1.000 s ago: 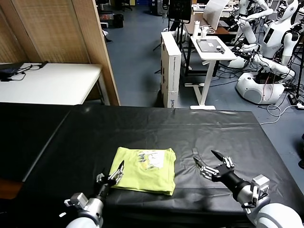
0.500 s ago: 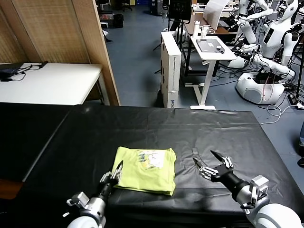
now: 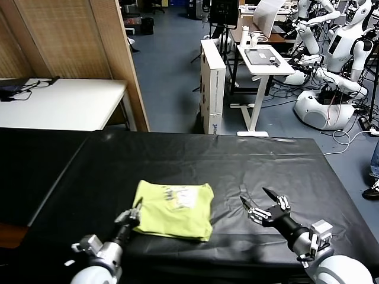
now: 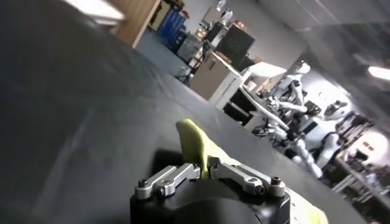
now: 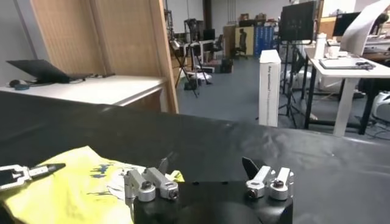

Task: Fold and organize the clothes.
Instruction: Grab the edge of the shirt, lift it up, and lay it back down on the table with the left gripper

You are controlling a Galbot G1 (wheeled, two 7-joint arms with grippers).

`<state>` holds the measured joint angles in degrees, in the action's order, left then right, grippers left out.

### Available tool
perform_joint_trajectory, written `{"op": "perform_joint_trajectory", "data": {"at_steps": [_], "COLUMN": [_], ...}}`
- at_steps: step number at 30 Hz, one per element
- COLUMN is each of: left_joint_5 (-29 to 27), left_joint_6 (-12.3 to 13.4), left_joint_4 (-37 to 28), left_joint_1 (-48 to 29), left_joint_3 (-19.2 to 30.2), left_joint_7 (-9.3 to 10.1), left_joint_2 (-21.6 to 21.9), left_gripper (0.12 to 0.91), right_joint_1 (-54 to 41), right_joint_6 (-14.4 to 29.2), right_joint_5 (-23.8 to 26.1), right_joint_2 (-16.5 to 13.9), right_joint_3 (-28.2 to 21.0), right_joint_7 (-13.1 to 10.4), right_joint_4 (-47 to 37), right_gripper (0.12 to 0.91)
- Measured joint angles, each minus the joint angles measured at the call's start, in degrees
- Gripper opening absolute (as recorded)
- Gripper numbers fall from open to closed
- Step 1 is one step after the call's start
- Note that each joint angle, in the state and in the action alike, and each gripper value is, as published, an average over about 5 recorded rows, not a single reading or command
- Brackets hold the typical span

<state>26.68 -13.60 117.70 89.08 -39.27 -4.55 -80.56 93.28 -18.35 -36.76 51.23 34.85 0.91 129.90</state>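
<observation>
The T-shirt's printed patch (image 3: 185,196) is facing up, so my left gripper should bring the T-shirt's pinched corner (image 3: 140,226) across toward my right gripper and turn the T-shirt over.
The clothes are one lime yellow-green T-shirt (image 3: 174,204), folded into a flat rectangle on the black table (image 3: 237,160), with a printed patch facing up. My left gripper (image 3: 135,214) is at the shirt's near left corner and is shut on that corner. The left wrist view shows the fabric (image 4: 192,140) standing up, pinched between the jaws of the left gripper (image 4: 204,170). My right gripper (image 3: 253,196) hovers open just off the shirt's right edge, apart from it. In the right wrist view the right gripper (image 5: 207,164) holds nothing, and the shirt (image 5: 67,182) lies beside it.
Black cloth covers the whole table, and its front edge is close to both arms. Beyond the far edge are a white desk (image 3: 59,103), a wooden partition (image 3: 112,53), a white box (image 3: 212,83) and parked robots (image 3: 331,71).
My left gripper has gone from open to shut on the shirt's near left corner. That arm and the shirt have shifted slightly left. The right gripper has hardly moved.
</observation>
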Motion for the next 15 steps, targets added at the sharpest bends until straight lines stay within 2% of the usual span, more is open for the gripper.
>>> {"op": "perform_joint_trajectory", "data": {"at_steps": [8,12,15], "left_joint_5": [-0.9,-2.0,-3.9], "left_joint_6": [-0.4,-2.5,-4.4], "left_joint_4": [4.7,8.1,11.4], "left_joint_1": [0.8,0.2,0.2], "left_joint_3": [-9.7,-11.4,-9.2], "left_joint_7": [0.33,2.73,4.39], "left_joint_2": [9.3,12.1,11.4], "left_gripper": [0.188,0.188,0.188], "right_joint_1": [-0.9,-1.0,-0.9], "right_joint_6": [0.1,0.2,0.3], "right_joint_5": [0.6,1.2,2.2], "right_joint_2": [0.8,1.3,1.9], "right_joint_3": [-1.6,-2.5,-3.3], "right_joint_7": [0.0,-0.1,-0.1], "right_joint_4": [-1.1,-1.6,-1.9], "right_gripper": [0.907,0.907,0.907]}}
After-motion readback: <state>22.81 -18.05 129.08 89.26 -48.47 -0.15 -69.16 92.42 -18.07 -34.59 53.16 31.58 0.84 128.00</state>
